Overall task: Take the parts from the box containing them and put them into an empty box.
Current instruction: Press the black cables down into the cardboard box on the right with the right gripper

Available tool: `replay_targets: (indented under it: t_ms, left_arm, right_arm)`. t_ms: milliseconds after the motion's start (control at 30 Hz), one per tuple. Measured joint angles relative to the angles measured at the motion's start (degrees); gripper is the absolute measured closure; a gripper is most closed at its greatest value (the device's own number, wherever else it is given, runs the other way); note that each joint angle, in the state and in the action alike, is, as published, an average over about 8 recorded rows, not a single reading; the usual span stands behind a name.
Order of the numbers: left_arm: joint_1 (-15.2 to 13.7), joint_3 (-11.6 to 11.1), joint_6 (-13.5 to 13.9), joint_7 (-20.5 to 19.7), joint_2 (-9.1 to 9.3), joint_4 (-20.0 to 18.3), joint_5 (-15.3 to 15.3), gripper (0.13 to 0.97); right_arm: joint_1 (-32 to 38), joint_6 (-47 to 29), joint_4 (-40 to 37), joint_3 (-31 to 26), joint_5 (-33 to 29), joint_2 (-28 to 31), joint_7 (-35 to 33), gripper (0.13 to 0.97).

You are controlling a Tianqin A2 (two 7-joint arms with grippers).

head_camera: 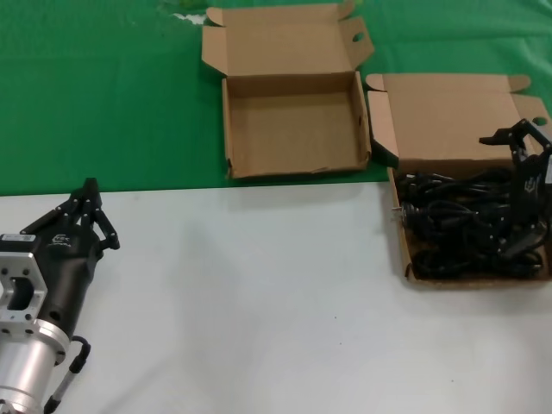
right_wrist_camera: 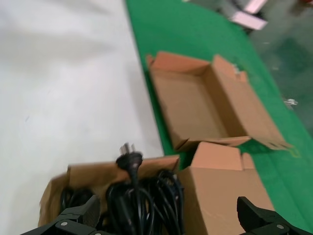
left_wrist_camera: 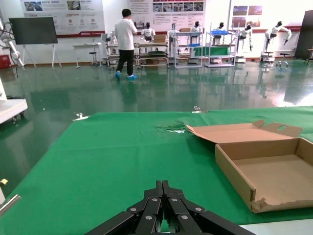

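Observation:
I expect the looped cord (right_wrist_camera: 137, 196) to come away alone, still in its bundle, when I lift it, because the plug (head_camera: 407, 210) and its cord lie on top of the pile.
The parts, black power cords (head_camera: 470, 228), lie piled in the box containing them (head_camera: 404, 250) at the right of the table. One plug (right_wrist_camera: 129, 159) with metal pins sticks up from the cords (right_wrist_camera: 142, 196). My right gripper (head_camera: 517, 135) hangs open just above the pile's far right side, its fingers spread wide over the cords (right_wrist_camera: 168, 209), gripping nothing. The empty box (head_camera: 293, 164) sits at the middle back on the green cloth with its lid folded back; it also shows in both wrist views (right_wrist_camera: 195, 105) (left_wrist_camera: 274, 171). My left gripper (head_camera: 89, 185) rests shut at the near left, away from both boxes (left_wrist_camera: 163, 185).
The filled box's lid (head_camera: 448, 108) lies flat behind it, right beside the empty box's wall. Green cloth (head_camera: 103, 95) covers the table's far half and white tabletop (head_camera: 259, 285) the near half. A person (left_wrist_camera: 125, 41) walks far off in the hall.

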Motion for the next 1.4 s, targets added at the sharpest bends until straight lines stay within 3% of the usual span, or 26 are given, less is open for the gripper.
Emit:
replay_targets:
  t_ms: [200, 533, 1033, 1300, 1400]
  left_arm:
    - [0.0, 0.0, 0.0, -0.02, 0.0, 0.0, 0.0, 0.952]
    - [0.0, 0.0, 0.0, -0.02, 0.0, 0.0, 0.0, 0.957]
    - [0.0, 0.0, 0.0, -0.02, 0.0, 0.0, 0.01, 0.958]
    - [0.0, 0.0, 0.0, -0.02, 0.0, 0.0, 0.01, 0.958]
    - [0.0, 0.0, 0.0, -0.02, 0.0, 0.0, 0.01, 0.958]
  right_arm:
    - [7.38, -4.39, -8.39, -3.56, -4.04, -3.04, -7.22, 0.129]
    - [14.16, -8.1, -17.43, -7.81, -9.6, -6.39, -15.2, 0.129]
    - [16.09, -7.17, -21.78, -8.2, -12.14, -8.04, -20.34, 0.165]
    - [15.48, -6.34, -22.14, -7.69, -12.21, -8.34, -21.15, 0.267]
    - [15.1, -6.2, -22.05, -7.62, -12.3, -8.25, -21.34, 0.267]
